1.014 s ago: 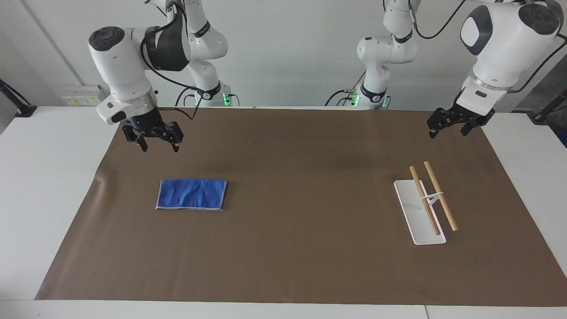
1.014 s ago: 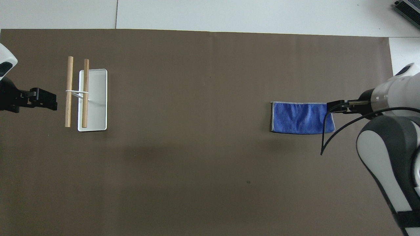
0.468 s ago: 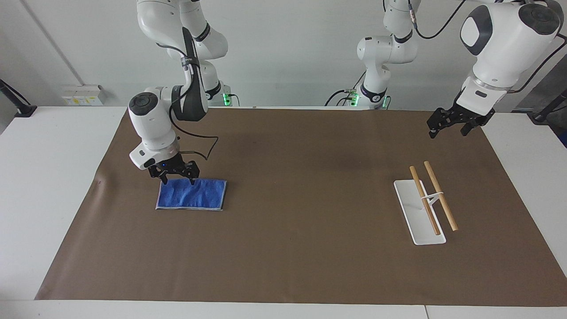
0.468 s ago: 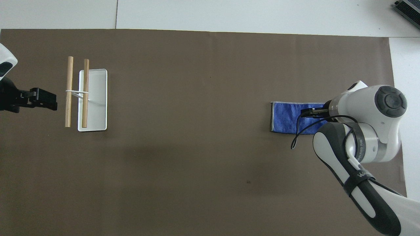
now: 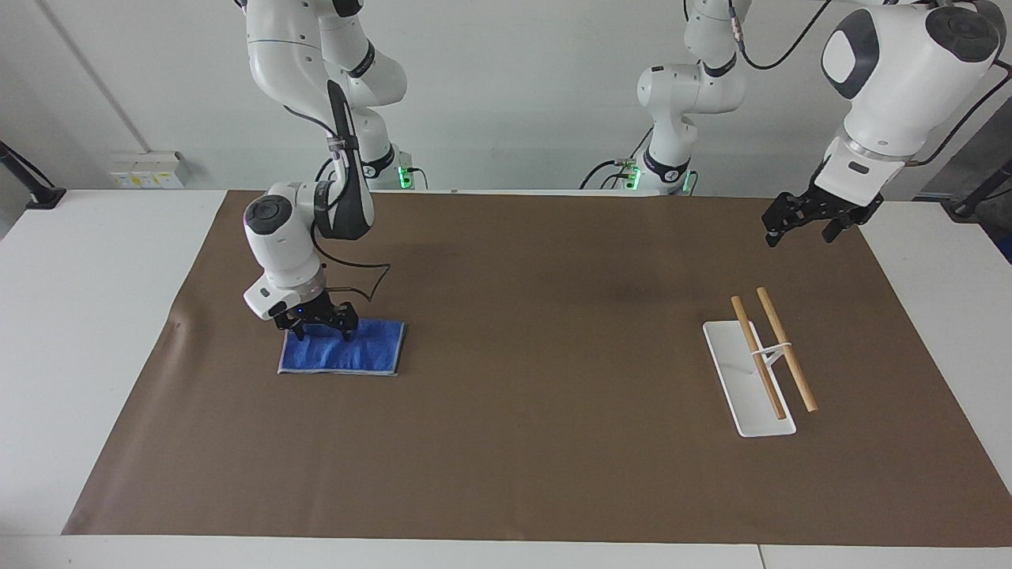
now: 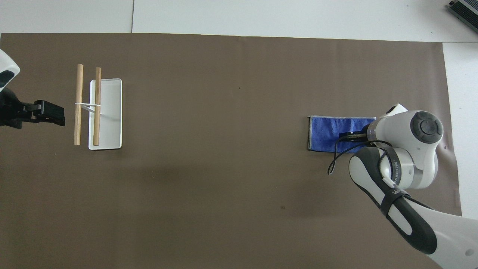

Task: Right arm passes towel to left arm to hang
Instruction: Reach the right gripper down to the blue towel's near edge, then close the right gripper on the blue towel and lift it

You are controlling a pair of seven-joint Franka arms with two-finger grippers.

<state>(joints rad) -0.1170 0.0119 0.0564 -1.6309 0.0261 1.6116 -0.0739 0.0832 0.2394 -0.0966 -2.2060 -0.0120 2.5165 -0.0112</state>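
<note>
My right gripper covers only part of the thin blue towel point(image 6: 345, 135). The free cloth point(image 6: 321, 133) will sag into loose folds when I lift the towel.
The blue towel point(image 5: 360, 356) point(image 6: 325, 133) lies flat on the brown mat, toward the right arm's end of the table. My right gripper point(image 5: 323, 334) point(image 6: 346, 136) is down on it, at the part of the cloth nearer the robots. Its fingers are open and spread, with the tips at the cloth's surface. The right arm's wrist hides one end of the towel in the overhead view. My left gripper point(image 5: 798, 233) point(image 6: 52, 116) waits open in the air over the mat's edge at the left arm's end, beside the rack.
A rack with two wooden rods point(image 5: 773, 352) point(image 6: 78, 104) on a white base point(image 5: 735, 379) point(image 6: 110, 112) stands near the left arm's end. The brown mat point(image 5: 522, 379) covers most of the white table. The right arm's black cable point(image 5: 371, 284) loops beside its wrist.
The right arm came almost straight down from high over the towel's end onto the cloth. The left arm and the towel have not moved.
</note>
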